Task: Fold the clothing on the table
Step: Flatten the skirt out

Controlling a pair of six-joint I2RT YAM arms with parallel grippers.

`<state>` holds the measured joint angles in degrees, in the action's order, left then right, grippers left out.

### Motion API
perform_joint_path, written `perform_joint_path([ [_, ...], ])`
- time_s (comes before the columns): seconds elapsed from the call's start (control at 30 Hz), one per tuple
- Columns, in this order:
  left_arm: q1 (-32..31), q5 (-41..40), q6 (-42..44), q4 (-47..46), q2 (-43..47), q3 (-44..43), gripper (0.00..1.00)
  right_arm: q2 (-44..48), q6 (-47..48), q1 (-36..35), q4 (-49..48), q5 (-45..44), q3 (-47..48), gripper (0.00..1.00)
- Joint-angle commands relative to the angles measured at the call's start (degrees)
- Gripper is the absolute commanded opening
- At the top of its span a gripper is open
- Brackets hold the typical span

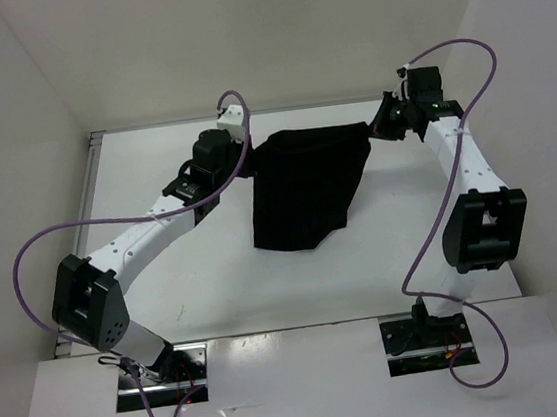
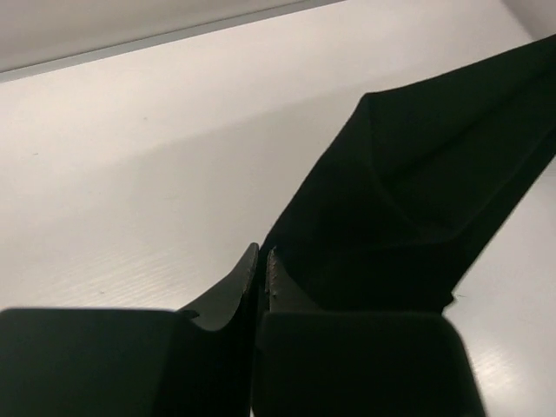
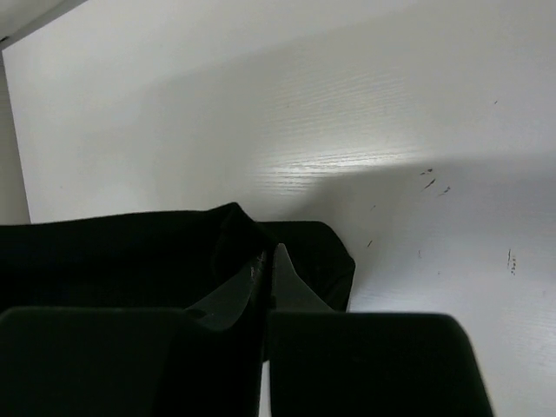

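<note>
My left gripper and my right gripper should lay the clothing's top edge [image 1: 310, 131] flat and slide it closer [image 1: 291, 277], because it hangs near the table's far edge.
The clothing [image 1: 306, 180], a plain black garment, hangs stretched between my two grippers above the far half of the white table [image 1: 366, 269]; its lower edge drapes toward the tabletop. My left gripper [image 1: 251, 161] is shut on the garment's left top corner; in the left wrist view its jaws [image 2: 263, 261] pinch the cloth [image 2: 417, 191], which fans away to the right. At the right top corner my right gripper [image 1: 380, 124] is shut on the fabric; the right wrist view shows the cloth [image 3: 130, 252] bunched around the closed gripper [image 3: 269, 256].
White walls [image 1: 17, 118] enclose the table on the left, back and right. A metal strip [image 1: 94, 159] runs along the table's left far edge. Purple cables [image 1: 32, 257] loop beside each arm. Both arm bases [image 1: 162, 378] sit at the near edge.
</note>
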<state>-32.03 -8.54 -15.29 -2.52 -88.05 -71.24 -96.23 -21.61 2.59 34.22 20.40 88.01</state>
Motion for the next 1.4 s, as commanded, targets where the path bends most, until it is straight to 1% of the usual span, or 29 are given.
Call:
perform_joint_path([
  [0.0,2.1,7.6,-3.6,-2.7,6.2,-0.5,0.0,7.5,1.6,0.7,-1.6,1.1,-1.4,0.0],
  [0.07,2.9,11.8,-3.6,-1.6,8.1,-0.5,0.0,12.0,2.2,0.7,-1.0,2.3,-3.0,0.0],
  [0.17,2.9,15.8,-3.6,0.6,15.0,1.4,0.0,19.0,5.7,-0.6,1.2,4.8,-4.9,0.0],
  [0.27,2.9,18.1,-5.4,1.9,21.1,4.6,0.0,24.6,7.0,-4.9,5.3,4.8,-6.2,0.0],
  [0.3,2.9,19.5,-5.4,3.0,25.7,5.8,0.0,28.3,7.0,-5.9,6.3,5.5,-6.2,0.0],
  [0.37,2.9,20.6,-6.9,4.5,32.2,8.0,0.0,32.0,7.0,-8.8,8.9,6.1,-6.8,0.0],
  [0.4,2.9,20.6,-7.8,6.6,34.2,8.0,0.0,35.5,6.5,-9.8,9.7,6.1,-6.8,0.0],
  [0.5,2.9,21.3,-9.1,10.3,41.1,8.8,0.0,40.0,4.3,-11.9,12.4,9.1,-6.2,0.0],
  [0.53,2.9,20.2,-9.1,11.3,42.2,8.8,0.0,42.0,3.2,-12.5,13.1,9.6,-5.4,0.0],
  [0.6,2.9,17.8,-9.8,14.0,43.1,6.8,0.0,42.5,2.6,-12.5,14.3,10.4,-4.9,0.0],
  [0.63,2.9,14.5,-9.8,14.8,43.1,6.3,0.0,42.5,1.1,-13.0,14.8,9.5,-4.9,0.0],
  [0.73,2.9,8.7,-10.3,17.8,36.1,4.0,0.0,38.5,0.2,-13.0,14.3,6.9,-6.7,0.0],
  [0.77,2.9,7.6,-11.0,18.4,31.1,3.4,0.0,34.6,0.2,-13.0,13.5,6.2,-7.6,0.0],
  [0.83,3.5,5.5,-11.5,18.4,25.9,2.3,0.0,30.2,-1.3,-13.0,9.1,4.3,-10.2,0.0],
  [0.87,4.6,4.1,-11.5,17.6,19.8,0.9,0.0,24.8,-1.3,-13.0,7.5,4.3,-11.0,0.0],
  [0.9,5.2,4.1,-12.0,17.6,16.5,0.1,0.0,21.6,-1.3,-13.0,6.1,3.2,-11.0,0.0],
  [0.93,6.2,4.7,-12.0,17.6,9.6,-1.0,0.0,18.4,-1.9,-13.0,4.1,2.5,-11.0,0.0],
  [0.97,7.8,6.5,-12.0,16.9,6.3,-2.8,0.0,11.0,-1.3,-12.5,3.4,2.4,-10.2,0.0],
  [1.0,8.6,7.2,-12.7,16.2,3.3,-3.7,0.0,7.4,-1.3,-12.5,2.8,0.1,-8.1,0.0],
  [1.03,9.3,7.7,-13.4,15.5,-2.4,-4.5,0.0,3.8,-1.3,-12.5,2.2,-1.1,-6.8,0.0],
  [1.07,10.1,8.8,-14.0,14.4,-5.0,-5.6,0.0,0.3,-1.3,-12.5,1.6,-1.1,-5.3,0.0],
  [1.1,11.5,8.8,-14.8,13.6,-7.1,-7.3,0.0,-6.1,-1.3,-12.5,1.6,-3.5,-2.0,0.0],
  [1.13,12.2,9.3,-15.3,12.9,-11.0,-8.0,0.0,-8.8,-1.3,-12.5,1.6,-4.5,-0.5,0.0],
  [1.17,12.9,10.0,-15.3,12.4,-12.6,-9.0,0.0,-11.1,-1.3,-12.5,1.6,-5.9,0.8,0.0],
  [1.2,14.3,10.0,-16.7,12.4,-14.0,-9.8,0.01,-14.1,-2.8,-12.5,1.6,-7.7,2.9,0.03],
  [1.27,15.8,10.0,-17.8,10.4,-17.0,-10.8,0.05,-15.5,-3.8,-12.5,0.7,-12.9,4.1,0.04],
  [1.3,17.0,10.0,-18.4,9.6,-17.0,-10.8,0.06,-15.5,-5.0,-12.5,0.1,-14.8,4.6,0.07],
  [1.33,17.6,10.0,-18.9,7.9,-17.7,-10.8,0.1,-15.5,-5.5,-12.5,0.1,-18.3,5.3,0.11],
  [1.37,18.1,10.0,-19.6,7.3,-17.7,-10.8,0.17,-15.5,-6.1,-12.5,-0.6,-20.1,5.3,0.12],
])
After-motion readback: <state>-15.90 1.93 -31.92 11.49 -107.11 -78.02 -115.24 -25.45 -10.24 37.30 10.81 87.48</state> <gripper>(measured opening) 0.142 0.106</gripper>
